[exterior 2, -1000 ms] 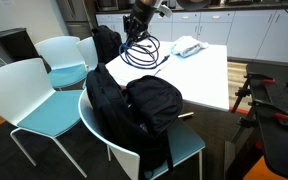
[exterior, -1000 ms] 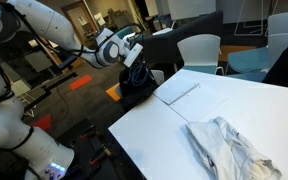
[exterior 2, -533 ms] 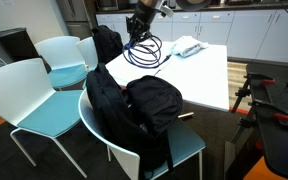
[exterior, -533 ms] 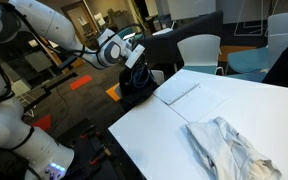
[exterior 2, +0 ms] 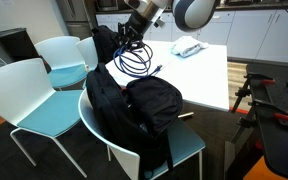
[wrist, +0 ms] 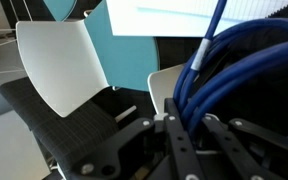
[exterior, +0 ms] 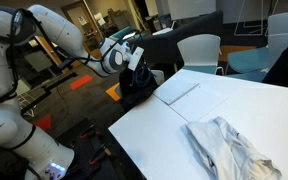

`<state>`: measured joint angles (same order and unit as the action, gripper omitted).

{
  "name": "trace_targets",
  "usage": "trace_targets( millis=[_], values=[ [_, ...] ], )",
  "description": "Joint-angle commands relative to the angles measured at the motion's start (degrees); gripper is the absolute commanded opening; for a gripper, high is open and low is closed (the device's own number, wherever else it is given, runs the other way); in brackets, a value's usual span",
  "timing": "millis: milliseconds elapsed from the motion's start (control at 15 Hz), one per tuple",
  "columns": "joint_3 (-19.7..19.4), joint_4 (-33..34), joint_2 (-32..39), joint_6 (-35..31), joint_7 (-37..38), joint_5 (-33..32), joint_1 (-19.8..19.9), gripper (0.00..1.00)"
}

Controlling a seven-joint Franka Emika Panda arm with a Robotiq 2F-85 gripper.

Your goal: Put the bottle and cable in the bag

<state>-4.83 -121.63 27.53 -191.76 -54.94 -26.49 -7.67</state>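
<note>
My gripper keeps moving down until the blue cable's loops (exterior 2: pixel 134 63), now hanging together just above the black bag's opening (exterior 2: pixel 131 87), sit inside, and then lets them go.
My gripper (exterior 2: pixel 134 22) is shut on the cable (exterior 2: pixel 134 60), a dark blue cord whose loose loops dangle below the fingers at the table's edge. In the wrist view the blue strands (wrist: pixel 209 85) run up between the jaws of the gripper (wrist: pixel 180 128). The gripper (exterior: pixel 134 58) hangs just above the black bag (exterior: pixel 134 90), which sits on a chair by the table's end. In an exterior view this bag (exterior 2: pixel 106 42) lies just beside the hanging loops. The bottle is out of view.
A second black backpack (exterior 2: pixel 134 105) fills a teal-seated chair in the foreground. White chairs (exterior 2: pixel 29 85) stand alongside. On the white table (exterior: pixel 184 125) lie a pale wrinkled cloth (exterior: pixel 229 148) and a flat white sheet (exterior: pixel 176 92).
The gripper has carried the cable, which was already past the table's edge, closer to the black bag. The jaws stay shut on the cord.
</note>
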Motion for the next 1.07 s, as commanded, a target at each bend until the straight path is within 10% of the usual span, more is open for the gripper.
trace_targets(
  millis=[0,867,933,1000],
  values=[
    [-3.8,3.3,5.5,-6.9,-2.1,0.0,-6.1,0.04],
    [-5.2,19.0,22.6,-6.1,-8.2,0.7,-13.3,0.04],
    [-5.5,19.2,23.0,-6.1,-8.1,0.7,-13.8,0.39],
    [-5.4,19.2,23.0,-6.1,-7.9,0.4,-13.8,0.41]
  ],
)
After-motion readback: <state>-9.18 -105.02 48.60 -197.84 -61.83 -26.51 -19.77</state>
